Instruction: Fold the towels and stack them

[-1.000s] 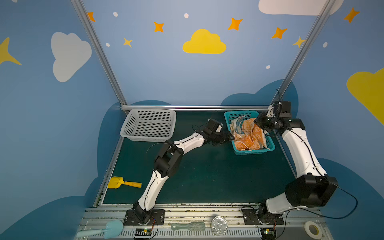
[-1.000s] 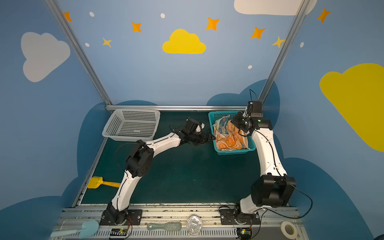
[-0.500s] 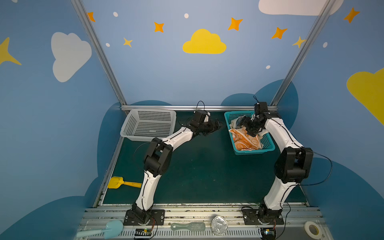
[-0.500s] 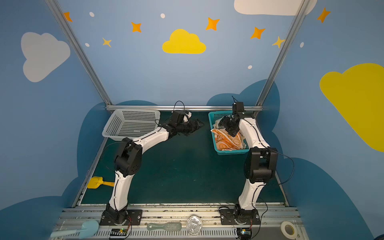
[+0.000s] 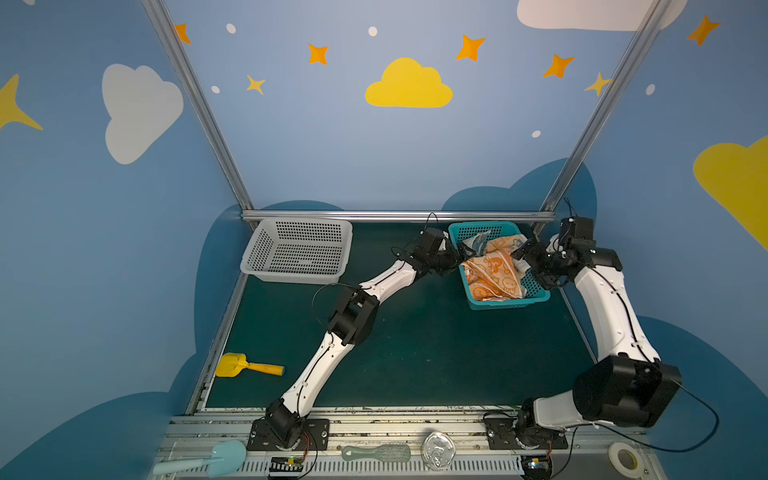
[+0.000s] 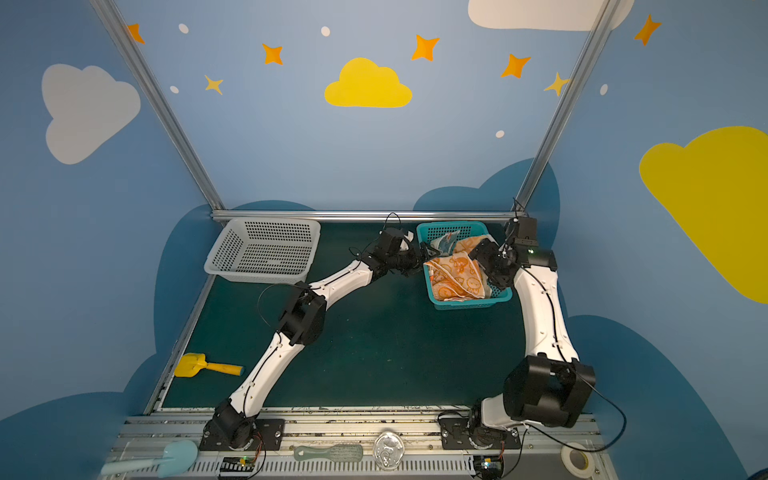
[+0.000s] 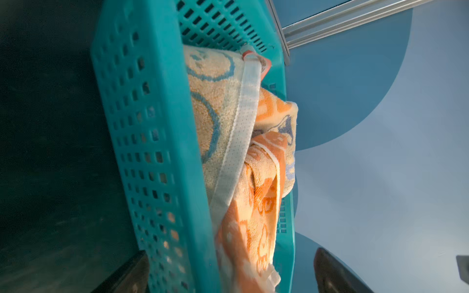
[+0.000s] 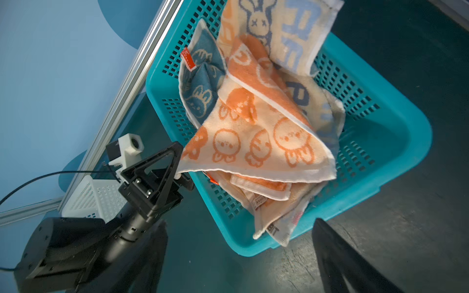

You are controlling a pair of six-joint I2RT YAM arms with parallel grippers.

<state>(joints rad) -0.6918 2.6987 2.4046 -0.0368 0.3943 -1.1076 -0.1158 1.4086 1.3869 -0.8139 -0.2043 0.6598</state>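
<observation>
My left gripper is astride both the teal basket's side [image 5: 464, 276] and the orange towel's corner [image 5: 493, 274], so it should move back while my right gripper takes the orange towel.
Three towels lie crumpled in the teal basket [image 5: 536, 293] at the back right. An orange-cream bunny towel [image 8: 253, 142] is on top, a blue one [image 8: 200, 83] sits toward the back rail, and a "RABBIT" lettered one [image 8: 291, 38] lies beneath. A corner of the orange towel [image 7: 256, 223] hangs over the basket's left wall [image 7: 152, 126]. My left gripper [image 5: 462, 254] [image 7: 228, 276] is open, its jaws astride that wall and the hanging corner. My right gripper [image 5: 527, 258] [image 8: 241, 261] is open above the basket's right side, holding nothing.
An empty white perforated basket [image 5: 297, 251] stands at the back left. A yellow scoop [image 5: 245, 366] lies by the mat's left edge. The metal rail [image 5: 395, 215] runs just behind both baskets. A light-blue scoop [image 5: 216, 455], a brush [image 5: 376, 452] and a tape roll [image 5: 623, 457] lie on the front ledge.
My right gripper has gone from shut to open beside the towels. Both arms swung to the left half a second ago and are now back at the teal basket's two sides.
</observation>
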